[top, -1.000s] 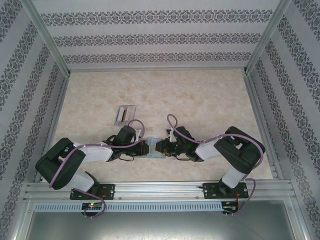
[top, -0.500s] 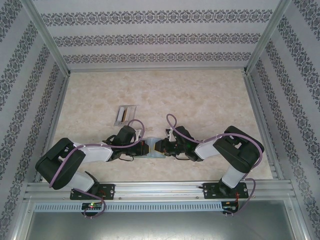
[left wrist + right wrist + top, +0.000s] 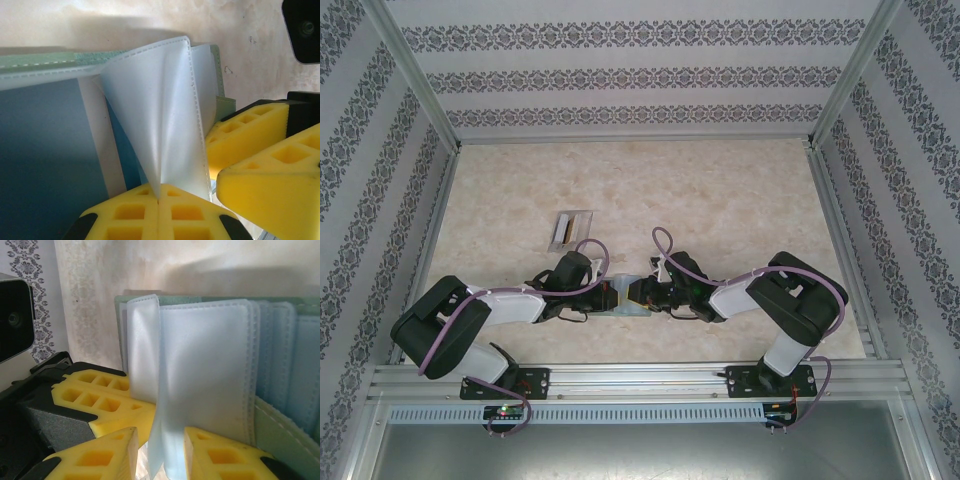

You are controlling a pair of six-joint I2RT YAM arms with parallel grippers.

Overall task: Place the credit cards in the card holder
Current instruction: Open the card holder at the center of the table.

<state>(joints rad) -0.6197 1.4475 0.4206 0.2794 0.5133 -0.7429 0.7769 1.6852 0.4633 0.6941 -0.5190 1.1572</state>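
Note:
I should close my right gripper's open fingers next, because the clear pocket flap's (image 3: 150, 100) loose edge (image 3: 170, 457) hangs between them.
The sage-green card holder (image 3: 45, 60) lies open on the table, its clear inner pockets fanned out, between both grippers (image 3: 627, 308). My left gripper (image 3: 159, 192) is shut on the edge of one clear pocket flap (image 3: 160, 110). A blue credit card (image 3: 45, 165) shows behind a clear pocket to its left. My right gripper (image 3: 160, 440) faces it from the other side. Its yellow fingers (image 3: 215, 455) stand apart, with a clear pocket flap (image 3: 200, 370) hanging loose in the gap. The right gripper's fingers (image 3: 255, 145) sit close beside the left one's.
A clear slotted stand (image 3: 570, 230) sits on the marbled table (image 3: 720, 200) behind the left arm. Patterned walls and metal rails (image 3: 835, 250) close in the sides and back. Both arms fold inward near the front edge.
My right gripper has edged slightly left toward the left gripper, and its fingers have come a little apart. The left arm and card holder have stayed put.

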